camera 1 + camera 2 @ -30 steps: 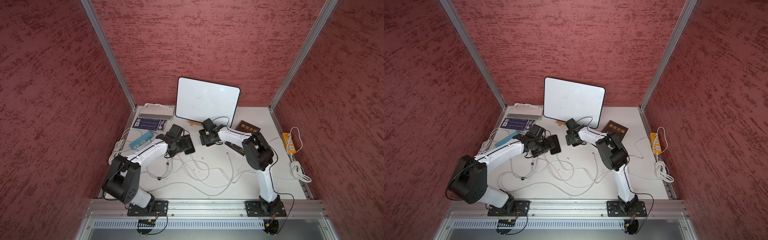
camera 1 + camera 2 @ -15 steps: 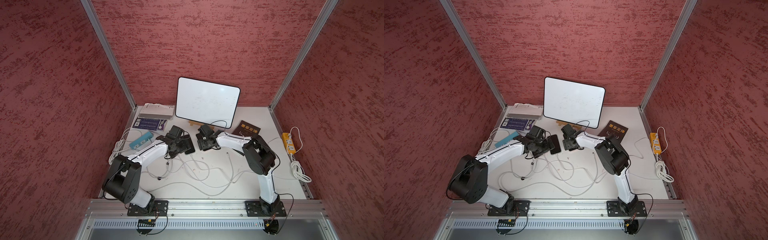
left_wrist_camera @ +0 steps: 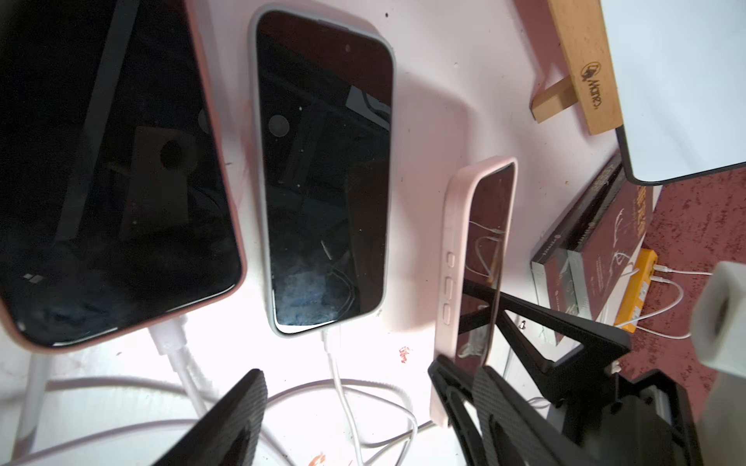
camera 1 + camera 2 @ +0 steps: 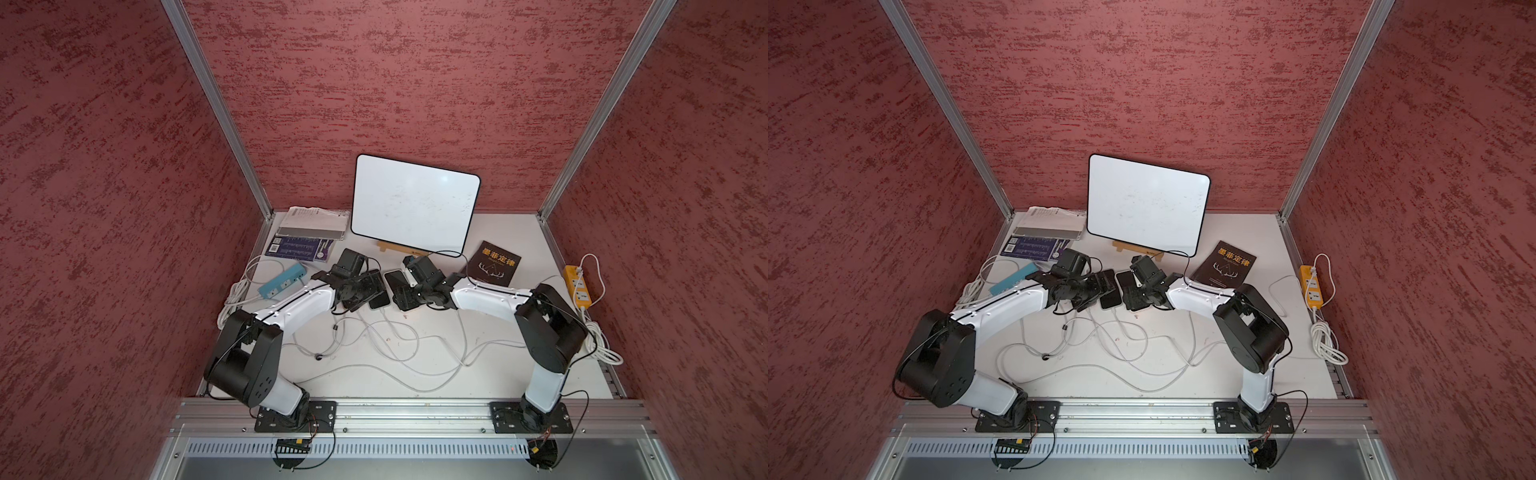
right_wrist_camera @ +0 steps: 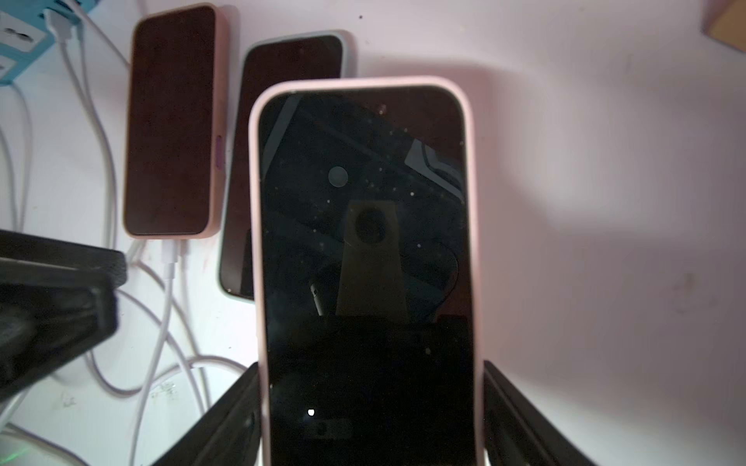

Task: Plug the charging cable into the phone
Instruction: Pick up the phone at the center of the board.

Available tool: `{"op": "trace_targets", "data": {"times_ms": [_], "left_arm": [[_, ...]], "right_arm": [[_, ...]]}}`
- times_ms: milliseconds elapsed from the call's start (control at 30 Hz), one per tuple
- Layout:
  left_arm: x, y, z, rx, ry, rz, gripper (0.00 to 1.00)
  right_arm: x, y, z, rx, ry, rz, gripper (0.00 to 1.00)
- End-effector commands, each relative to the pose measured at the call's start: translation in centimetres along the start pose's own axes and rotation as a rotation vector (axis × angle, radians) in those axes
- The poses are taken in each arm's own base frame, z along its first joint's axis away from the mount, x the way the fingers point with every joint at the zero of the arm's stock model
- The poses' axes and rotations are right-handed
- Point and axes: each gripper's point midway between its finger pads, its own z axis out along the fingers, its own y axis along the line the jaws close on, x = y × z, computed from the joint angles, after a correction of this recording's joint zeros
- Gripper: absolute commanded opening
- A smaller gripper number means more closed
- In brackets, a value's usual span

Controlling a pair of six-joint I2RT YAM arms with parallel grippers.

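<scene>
Next, my left gripper takes the pale pink phone (image 5: 365, 233) that fills my right gripper before my right gripper gets the white cable (image 4: 463, 325) under its arm.
My right gripper (image 5: 369, 407) is shut on a phone (image 5: 363, 242) in a pale pink case, its fingers pressed on the two long sides. In the left wrist view that phone (image 3: 476, 262) stands tilted on its edge off the table. Two other phones lie flat beside it, one in a salmon case (image 3: 109, 169) and one in a grey case (image 3: 327, 173), each with a white cable in its lower end. My left gripper (image 3: 351, 411) hangs open over the grey phone's cable (image 3: 343, 387). In a top view both grippers meet mid-table (image 4: 388, 291). I cannot pick out a free charging cable end.
White cables (image 4: 395, 336) loop across the table in front of the arms. A whiteboard (image 4: 415, 203) on a wooden stand is at the back, a brown book (image 4: 498, 262) to its right, a yellow power strip (image 4: 577, 286) far right, a blue power strip (image 4: 282, 280) and booklets (image 4: 307, 232) at the left.
My right arm has drawn toward the front, its elbow out to the right, bringing its phone closer to the left gripper and the two lying phones. The left arm has barely moved.
</scene>
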Motion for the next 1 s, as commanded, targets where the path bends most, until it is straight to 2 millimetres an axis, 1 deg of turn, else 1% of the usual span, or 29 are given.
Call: {"op": "trace_targets", "data": {"times_ms": [0, 167, 300, 400, 500, 600, 700, 733, 767, 833, 867, 967], "left_arm": [[-0.9, -2.3, 0.3, 0.071, -0.013, 0.006, 0.82], [-1.1, -3.2, 0.9, 0.099, -0.015, 0.008, 0.78], [-0.6, -4.0, 1.8, 0.11, 0.004, 0.018, 0.68], [0.2, -4.2, 2.7, 0.106, 0.02, 0.035, 0.59], [0.7, -3.8, 3.2, 0.1, 0.031, 0.04, 0.37], [0.9, -3.1, 3.5, 0.084, 0.026, 0.026, 0.17], [0.9, -2.8, 3.4, 0.078, 0.023, 0.021, 0.03], [0.8, -2.8, 3.3, 0.076, 0.021, 0.022, 0.0], [0.7, -2.8, 3.1, 0.076, 0.016, 0.024, 0.0], [0.4, -2.9, 2.7, 0.063, 0.006, 0.037, 0.0], [0.2, -2.8, 2.4, 0.051, -0.003, 0.047, 0.0], [-0.8, -2.3, 1.3, 0.006, -0.047, 0.084, 0.0]], "right_arm": [[-2.6, 3.6, -2.0, -0.181, -0.1, 0.001, 0.48], [-2.3, 4.6, -2.1, -0.244, -0.09, -0.003, 0.48], [-2.4, 5.7, -2.5, -0.309, -0.093, -0.005, 0.48], [-2.5, 6.0, -2.6, -0.325, -0.094, -0.006, 0.48], [-2.4, 6.0, -2.6, -0.33, -0.094, -0.009, 0.48], [-2.5, 6.1, -2.8, -0.331, -0.1, -0.01, 0.48], [-2.5, 6.0, -3.0, -0.329, -0.103, -0.013, 0.49], [-2.5, 6.0, -3.0, -0.328, -0.104, -0.015, 0.51], [-2.5, 5.9, -3.1, -0.324, -0.106, -0.015, 0.56], [-2.8, 5.9, -3.7, -0.316, -0.122, -0.025, 0.7], [-2.9, 5.8, -4.1, -0.307, -0.134, -0.032, 0.75], [-3.5, 4.3, -5.6, -0.234, -0.182, -0.027, 0.86]]}}
